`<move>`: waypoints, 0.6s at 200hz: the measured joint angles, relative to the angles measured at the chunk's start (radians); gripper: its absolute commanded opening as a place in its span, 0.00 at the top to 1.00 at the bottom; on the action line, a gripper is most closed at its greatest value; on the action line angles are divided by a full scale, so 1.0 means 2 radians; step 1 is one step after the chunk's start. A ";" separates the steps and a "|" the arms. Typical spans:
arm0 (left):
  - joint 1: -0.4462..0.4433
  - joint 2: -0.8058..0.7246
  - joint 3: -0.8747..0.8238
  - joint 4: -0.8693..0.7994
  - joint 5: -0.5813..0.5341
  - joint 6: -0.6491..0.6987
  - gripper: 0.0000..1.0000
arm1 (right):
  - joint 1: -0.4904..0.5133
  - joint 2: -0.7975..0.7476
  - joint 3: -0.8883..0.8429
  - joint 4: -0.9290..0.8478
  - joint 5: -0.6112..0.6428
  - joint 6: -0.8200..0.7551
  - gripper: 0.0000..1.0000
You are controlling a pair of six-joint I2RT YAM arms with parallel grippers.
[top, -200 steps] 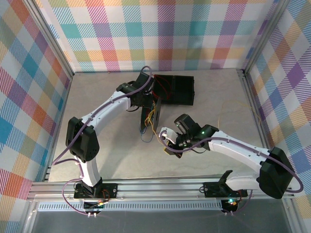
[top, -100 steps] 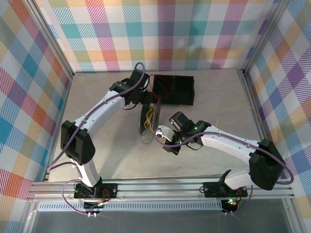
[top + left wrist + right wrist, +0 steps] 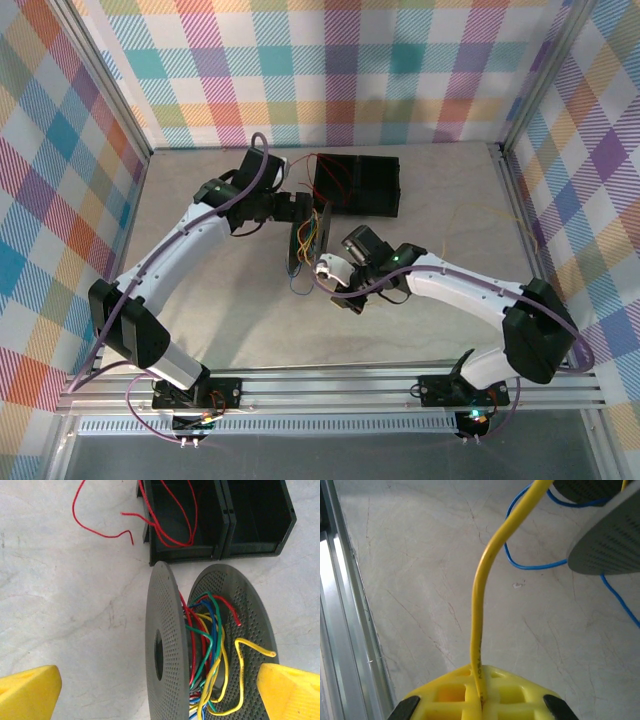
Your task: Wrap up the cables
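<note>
Next, I clamp one disc's rim [image 3: 179, 615] with my left gripper before my right gripper pulls the yellow cable out, because the spool [image 3: 202, 655] stands loose between my open left fingers.
A black perforated spool [image 3: 162, 650] stands on edge on the table, with red, green, blue and yellow cables [image 3: 210, 645] bunched between its two discs. My left gripper [image 3: 157, 695] is open, its yellow fingers [image 3: 27, 692] wide apart on either side of the spool and not touching it. From above, the spool [image 3: 301, 240] stands between both grippers. My right gripper [image 3: 480, 697] is shut on a yellow cable [image 3: 480, 610] that rises from the fingertips toward the spool [image 3: 610, 545]. A red cable [image 3: 167, 520] loops in a bin, its loose end on the table.
Two black bins [image 3: 362, 185] sit side by side just behind the spool. A blue cable [image 3: 530, 566] loops on the table beneath the spool. The aluminium rail [image 3: 342, 630] runs along the table edge beside my right gripper. Plaid walls enclose the table.
My left gripper has opened wide and its arm has swung leftward. My right gripper has drawn closer to the spool, still pinching the yellow cable.
</note>
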State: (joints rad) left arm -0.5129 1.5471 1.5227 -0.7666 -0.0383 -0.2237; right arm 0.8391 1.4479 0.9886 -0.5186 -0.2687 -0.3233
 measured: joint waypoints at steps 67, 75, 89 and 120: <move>0.016 0.018 -0.015 -0.022 0.065 0.002 0.20 | -0.008 0.027 0.029 -0.007 0.000 -0.019 1.00; 0.016 0.021 -0.015 -0.022 0.070 0.002 0.19 | -0.010 0.029 0.033 -0.011 0.000 -0.020 1.00; 0.016 0.024 -0.015 -0.022 0.077 0.004 0.05 | -0.014 0.032 0.037 -0.014 -0.001 -0.022 1.00; 0.016 0.025 -0.015 -0.021 0.087 0.007 0.00 | -0.024 0.032 0.040 -0.019 -0.002 -0.028 1.00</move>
State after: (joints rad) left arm -0.4812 1.5963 1.4933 -0.8093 0.1349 -0.2089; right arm 0.7914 1.5116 1.0679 -0.5556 -0.2729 -0.3798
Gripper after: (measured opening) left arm 0.994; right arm 0.062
